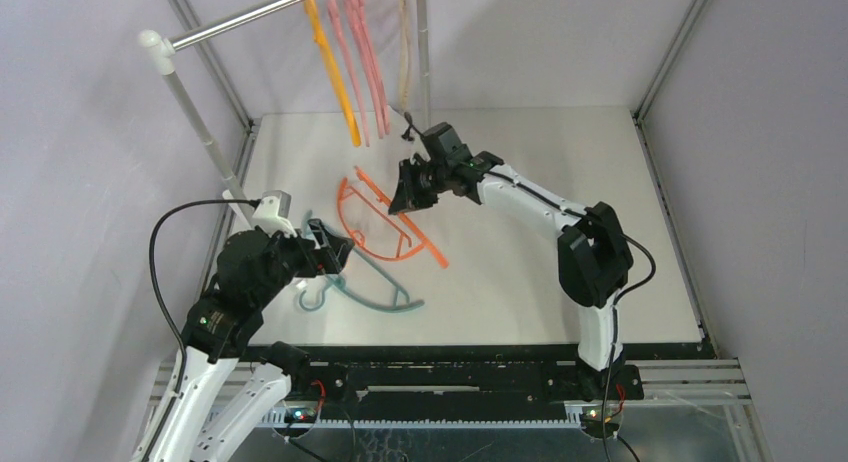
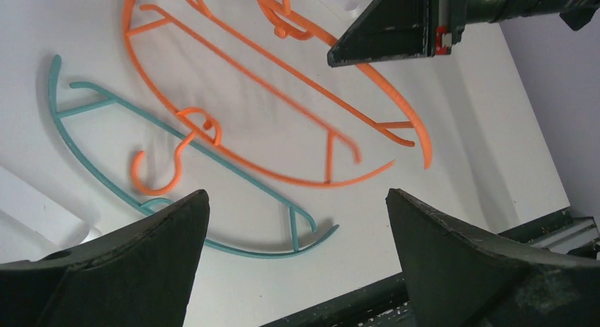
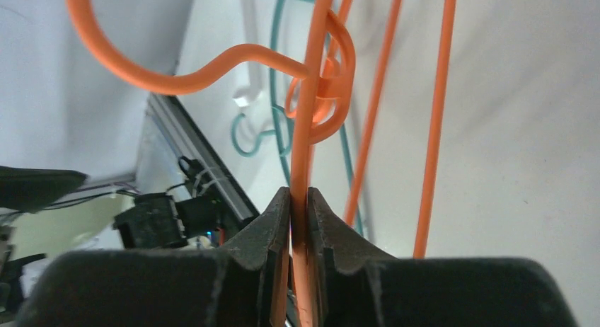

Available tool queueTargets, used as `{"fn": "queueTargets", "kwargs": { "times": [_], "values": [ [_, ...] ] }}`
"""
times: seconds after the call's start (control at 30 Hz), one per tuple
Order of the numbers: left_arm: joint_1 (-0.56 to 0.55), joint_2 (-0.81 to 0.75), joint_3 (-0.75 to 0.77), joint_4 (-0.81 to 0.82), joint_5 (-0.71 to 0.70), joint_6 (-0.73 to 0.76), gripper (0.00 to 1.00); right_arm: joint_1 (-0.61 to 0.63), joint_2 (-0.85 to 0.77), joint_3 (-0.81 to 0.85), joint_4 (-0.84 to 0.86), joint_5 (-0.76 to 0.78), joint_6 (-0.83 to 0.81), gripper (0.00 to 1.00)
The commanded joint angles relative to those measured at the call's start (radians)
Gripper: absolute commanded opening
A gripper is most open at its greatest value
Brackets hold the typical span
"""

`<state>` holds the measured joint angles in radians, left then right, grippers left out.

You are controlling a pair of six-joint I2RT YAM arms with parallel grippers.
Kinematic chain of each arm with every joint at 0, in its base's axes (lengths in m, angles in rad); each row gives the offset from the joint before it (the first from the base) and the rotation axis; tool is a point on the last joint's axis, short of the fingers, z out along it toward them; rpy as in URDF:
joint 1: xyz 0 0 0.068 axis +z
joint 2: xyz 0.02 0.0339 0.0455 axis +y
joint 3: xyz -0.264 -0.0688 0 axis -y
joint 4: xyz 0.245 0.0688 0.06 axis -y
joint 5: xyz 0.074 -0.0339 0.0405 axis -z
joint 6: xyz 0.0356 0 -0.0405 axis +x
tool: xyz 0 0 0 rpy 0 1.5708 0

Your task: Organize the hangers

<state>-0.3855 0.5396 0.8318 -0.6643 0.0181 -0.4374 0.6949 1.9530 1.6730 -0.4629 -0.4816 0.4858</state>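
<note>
My right gripper is holding the orange hanger near its hook (image 3: pixel 308 71), and the rail is closer to my left gripper. So my left gripper should grab the hanger's loose end (image 1: pixel 438 254) first.
One orange hanger lies mid-table with another held up above it, and a teal hanger (image 1: pixel 378 300) lies just in front. My right gripper (image 1: pixel 408 194) is shut on the thin bar of one orange hanger (image 3: pixel 311 129), next to its hook. My left gripper (image 1: pixel 335 250) is open and empty, hovering over the teal hanger's (image 2: pixel 249 254) left part. The orange hangers (image 2: pixel 424 143) and the right gripper (image 2: pixel 382 37) show beyond it in the left wrist view. On the rail hang a yellow hanger (image 1: pixel 335 67), pink hangers (image 1: pixel 365 62) and a beige one (image 1: pixel 404 52).
The silver rail (image 1: pixel 240 22) runs across the back left on a white post (image 1: pixel 190 112), which stands close to my left arm. The white table (image 1: pixel 560 282) ends at a black front rail (image 1: pixel 450 354). Grey walls enclose the sides.
</note>
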Motion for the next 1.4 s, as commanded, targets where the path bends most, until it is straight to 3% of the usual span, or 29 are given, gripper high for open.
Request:
{"fn": "queueTargets", "kwargs": {
  "times": [0.0, 0.2, 0.37, 0.47, 0.6, 0.93, 1.13, 1.37],
  "values": [
    [-0.008, -0.005, 0.001, 0.059, 0.035, -0.013, 1.00, -0.013, -0.039, 0.027, 0.037, -0.092, 0.096, 0.19],
    [-0.021, 0.013, 0.010, 0.060, 0.055, -0.016, 0.99, -0.034, -0.143, -0.104, 0.060, -0.046, 0.111, 0.19],
    [-0.051, 0.027, -0.027, 0.092, 0.045, -0.021, 0.99, -0.060, -0.199, -0.156, 0.114, -0.110, 0.165, 0.19],
    [-0.091, 0.024, -0.073, 0.138, 0.012, -0.049, 1.00, -0.047, -0.174, -0.142, 0.144, -0.161, 0.199, 0.19],
    [-0.226, 0.028, -0.109, 0.199, -0.055, -0.103, 1.00, -0.023, -0.106, -0.077, 0.157, -0.184, 0.213, 0.20],
    [-0.468, 0.106, -0.101, 0.275, -0.275, -0.205, 0.99, 0.074, 0.042, 0.062, 0.242, -0.269, 0.341, 0.20],
    [-0.537, 0.114, -0.107, 0.259, -0.350, -0.229, 1.00, 0.095, 0.066, -0.014, 0.365, -0.329, 0.437, 0.21],
    [-0.565, 0.119, -0.129, 0.264, -0.403, -0.290, 0.99, 0.112, 0.063, -0.037, 0.377, -0.331, 0.448, 0.21]
  ]
}}
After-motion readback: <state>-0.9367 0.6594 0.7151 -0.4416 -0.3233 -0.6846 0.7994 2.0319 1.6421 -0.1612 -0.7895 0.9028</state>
